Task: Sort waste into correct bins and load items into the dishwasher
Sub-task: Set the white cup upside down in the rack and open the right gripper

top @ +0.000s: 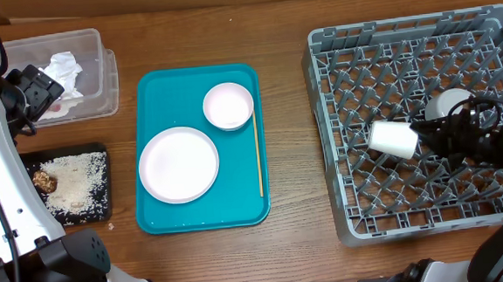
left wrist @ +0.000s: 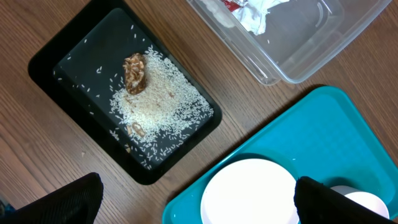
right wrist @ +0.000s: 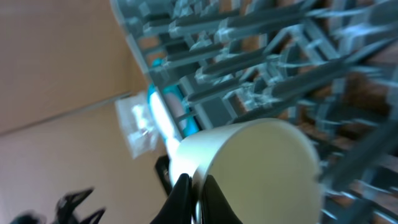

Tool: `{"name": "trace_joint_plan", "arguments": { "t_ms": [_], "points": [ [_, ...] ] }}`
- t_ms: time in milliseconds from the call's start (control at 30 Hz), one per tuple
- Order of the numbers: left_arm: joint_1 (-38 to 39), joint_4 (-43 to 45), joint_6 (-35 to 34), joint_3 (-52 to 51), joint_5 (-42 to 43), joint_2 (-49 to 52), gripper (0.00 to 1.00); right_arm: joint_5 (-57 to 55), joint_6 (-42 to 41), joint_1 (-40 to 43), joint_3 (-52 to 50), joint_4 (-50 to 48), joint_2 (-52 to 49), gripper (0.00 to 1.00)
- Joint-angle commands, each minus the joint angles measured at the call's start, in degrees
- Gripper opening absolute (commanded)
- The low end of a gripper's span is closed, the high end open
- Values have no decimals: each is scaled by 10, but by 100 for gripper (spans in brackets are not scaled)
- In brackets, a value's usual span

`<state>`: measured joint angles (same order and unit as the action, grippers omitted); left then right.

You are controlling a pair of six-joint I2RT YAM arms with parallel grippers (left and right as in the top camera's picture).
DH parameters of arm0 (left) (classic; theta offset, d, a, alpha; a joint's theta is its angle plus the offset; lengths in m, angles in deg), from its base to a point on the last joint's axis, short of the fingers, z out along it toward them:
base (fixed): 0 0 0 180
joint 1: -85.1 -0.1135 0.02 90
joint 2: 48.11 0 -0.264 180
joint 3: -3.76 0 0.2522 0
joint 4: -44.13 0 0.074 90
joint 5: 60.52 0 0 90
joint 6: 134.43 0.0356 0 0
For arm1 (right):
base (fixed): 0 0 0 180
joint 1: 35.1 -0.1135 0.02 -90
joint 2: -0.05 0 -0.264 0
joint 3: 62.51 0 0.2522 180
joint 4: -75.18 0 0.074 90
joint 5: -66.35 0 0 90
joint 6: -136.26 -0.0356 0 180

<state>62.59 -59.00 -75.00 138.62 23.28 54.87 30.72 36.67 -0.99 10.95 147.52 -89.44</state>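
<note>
The small whitish cup (top: 392,138) lies sideways above the grey dish rack, so next my right gripper swings back, turns it rim-down, then places it among the rack's wires (top: 408,170).
My right gripper (top: 419,136) is shut on the rim of the small whitish cup (top: 391,139), held on its side over the grey dish rack (top: 351,196); the right wrist view shows the fingers (right wrist: 196,186) pinching the cup (right wrist: 261,165). A white bowl (top: 446,103) sits in the rack, partly behind my arm. The pale pink plate (top: 179,165), pink bowl (top: 228,106) and wooden stick (top: 257,154) lie on the teal tray. My left gripper (top: 36,87) is open and empty, high over the clear tub (top: 103,80); its fingers (left wrist: 199,205) frame the plate (left wrist: 249,193).
The clear tub (left wrist: 311,50) holds crumpled tissue (top: 63,69) and a red-and-white wrapper (left wrist: 233,4). The black tray (top: 102,207) holds rice crumbs (left wrist: 158,102) and a brown lump (left wrist: 135,71). The teal tray (top: 238,207) lies between the bins and the rack.
</note>
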Motion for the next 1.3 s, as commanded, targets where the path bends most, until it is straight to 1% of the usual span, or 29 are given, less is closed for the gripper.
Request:
{"name": "trace_joint_plan", "arguments": {
  "t_ms": [0,133,267,400,633,733,800,833,967,1033,1100,1267],
  "points": [
    [1,-1,-10,-2,1,5,100,-224,-33,5,20,10,-2,4],
    [1,-1,-10,-2,1,5,100,-298,-63,5,35,23,-2,4],
    [1,-1,-10,-2,1,5,100,-356,-87,5,38,26,-2,9],
    [1,-1,-10,-2,1,5,100,-370,-92,5,61,46,-2,9],
    [1,-1,-10,-2,1,5,100,-373,-99,-2,165,131,14,8],
    [1,-1,-10,-2,1,5,100,-302,-37,-34,184,133,39,8],
    [1,-1,-10,-2,1,5,100,-289,-14,-68,184,132,47,8],
    [1,-1,-10,-2,1,5,100,-294,-10,-85,184,133,47,5],
    [1,-1,-10,-2,1,5,100,-335,-11,-166,167,117,45,4],
    [1,-1,-10,-2,1,5,100,-386,-57,-203,158,109,42,4],
    [1,-1,-10,-2,1,5,100,-428,-95,-230,151,103,40,4],
    [1,-1,-10,-2,1,5,100,-450,-98,-261,134,95,35,4]
  ]
}}
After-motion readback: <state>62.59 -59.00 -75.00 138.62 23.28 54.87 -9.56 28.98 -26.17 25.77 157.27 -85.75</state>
